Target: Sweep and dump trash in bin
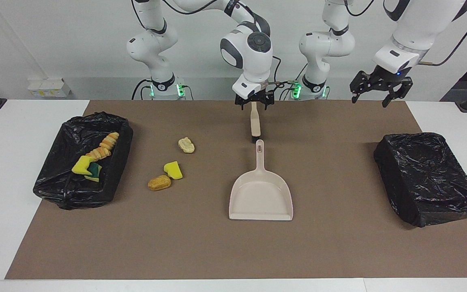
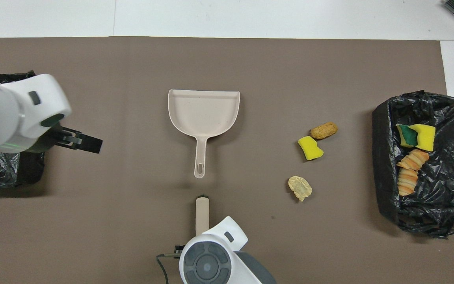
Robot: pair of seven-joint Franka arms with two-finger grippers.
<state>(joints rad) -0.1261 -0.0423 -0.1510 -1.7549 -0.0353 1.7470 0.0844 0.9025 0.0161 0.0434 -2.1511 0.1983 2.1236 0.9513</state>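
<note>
The beige dustpan [image 2: 204, 111] has a raised rim [image 2: 175, 124] around its curved back, so it will hold the swept trash in when I carry it to the bin.
Three pieces of trash lie loose on the brown mat: a pale lump [image 1: 186, 145] [image 2: 300, 187], a yellow sponge chunk [image 1: 173, 170] [image 2: 310, 148] and an orange-brown lump [image 1: 159, 183] [image 2: 323, 130]. More sponge [image 1: 85, 168] [image 2: 416, 136] and pastry [image 1: 103, 148] [image 2: 408, 171] lie in the black-lined bin [image 1: 55, 178] [image 2: 447, 205] at the right arm's end. The beige dustpan [image 1: 261, 194] [image 2: 203, 114] lies flat mid-mat. My right gripper [image 1: 253, 104] hangs open over the robot-side end of a beige stick [image 1: 254, 123] [image 2: 202, 211]. My left gripper [image 1: 375, 94] is open, raised and holds nothing.
A second bin [image 1: 428, 178] [image 2: 30, 173] wrapped in black plastic stands at the left arm's end, partly covered by the left arm in the overhead view. The beige stick lies in line with the dustpan's handle, nearer to the robots, with a small gap between them.
</note>
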